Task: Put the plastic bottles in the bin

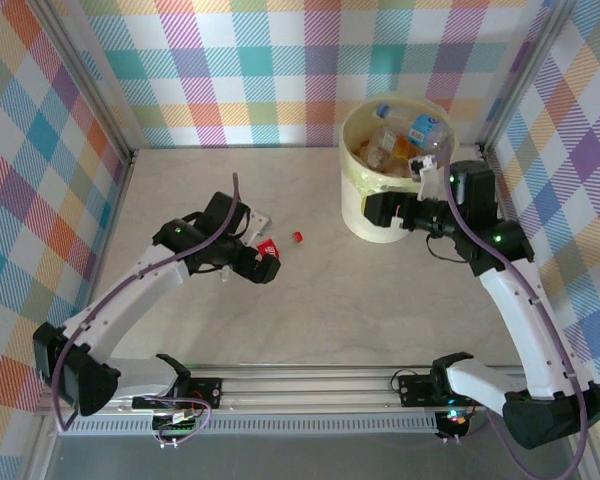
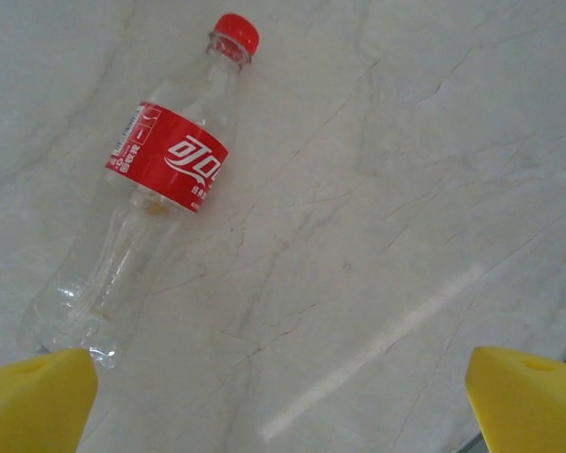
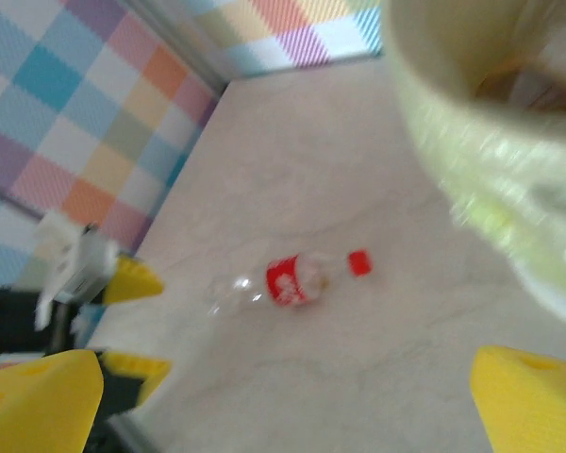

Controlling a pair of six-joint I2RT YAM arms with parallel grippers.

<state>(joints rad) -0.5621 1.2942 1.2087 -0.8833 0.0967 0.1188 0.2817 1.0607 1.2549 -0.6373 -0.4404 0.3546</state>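
The bottle lies free with its base (image 2: 71,335) toward the left gripper's wide-open fingers, so the robot should keep lowering them until they straddle the clear body (image 2: 123,250) below the red label.
One clear plastic bottle (image 2: 165,156) with a red label and red cap lies on its side on the marble table, also seen as bottle (image 1: 272,247) and bottle (image 3: 288,280). My left gripper (image 2: 283,408) hovers just short of its base, open and empty, its yellow fingers (image 2: 33,396) spread wide; from above the left gripper (image 1: 262,262) sits beside the label. The pale-yellow bin (image 1: 390,190) stands at the back right with several bottles (image 1: 427,127) inside. My right gripper (image 1: 372,210) is at the bin's front wall, open and empty, and the right gripper (image 3: 283,406) faces the table with the bin (image 3: 481,151) blurred at its upper right.
Checked walls (image 1: 230,70) close off the back and both sides. A metal rail (image 1: 310,385) with both arm bases runs along the near edge. Bare marble table (image 1: 320,310) lies between the two arms.
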